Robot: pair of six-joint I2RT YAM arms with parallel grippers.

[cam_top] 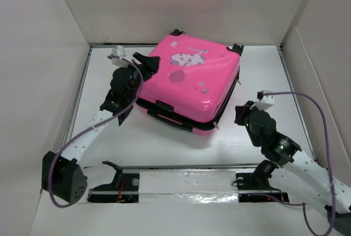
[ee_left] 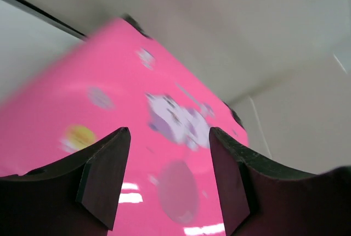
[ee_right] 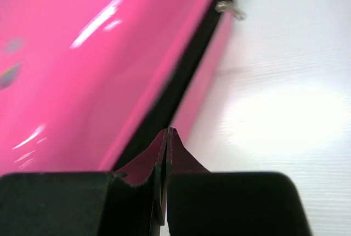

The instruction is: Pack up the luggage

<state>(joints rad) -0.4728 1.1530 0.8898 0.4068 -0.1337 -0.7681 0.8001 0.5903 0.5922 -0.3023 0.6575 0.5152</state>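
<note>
The lid's smooth top [cam_top: 171, 78] is below my hovering left gripper, and the seam is lower down. My left gripper should move back and come in low under the black handle [cam_top: 164, 118].
The luggage [cam_top: 189, 79], a hot-pink hard-shell suitcase with a cartoon print, lies flat and closed on the white table [cam_top: 164, 148], its black handle [cam_top: 164, 116] facing me. My left gripper [cam_top: 147, 62] is open and empty over the lid's left corner; in the left wrist view the lid [ee_left: 109, 71] fills the space beyond its gripper [ee_left: 169, 137]. My right gripper [cam_top: 240, 114] is shut and empty, just right of the case. In the right wrist view it [ee_right: 169, 131] points along the black zipper seam [ee_right: 181, 77]. A metal zipper pull [ee_right: 230, 10] hangs at the seam.
White walls [cam_top: 49, 82] close the table in on the left, back and right. Black wheels [cam_top: 236, 48] stick out at the suitcase's far edge. A shiny taped strip [cam_top: 186, 184] with the arm mounts runs along the near edge.
</note>
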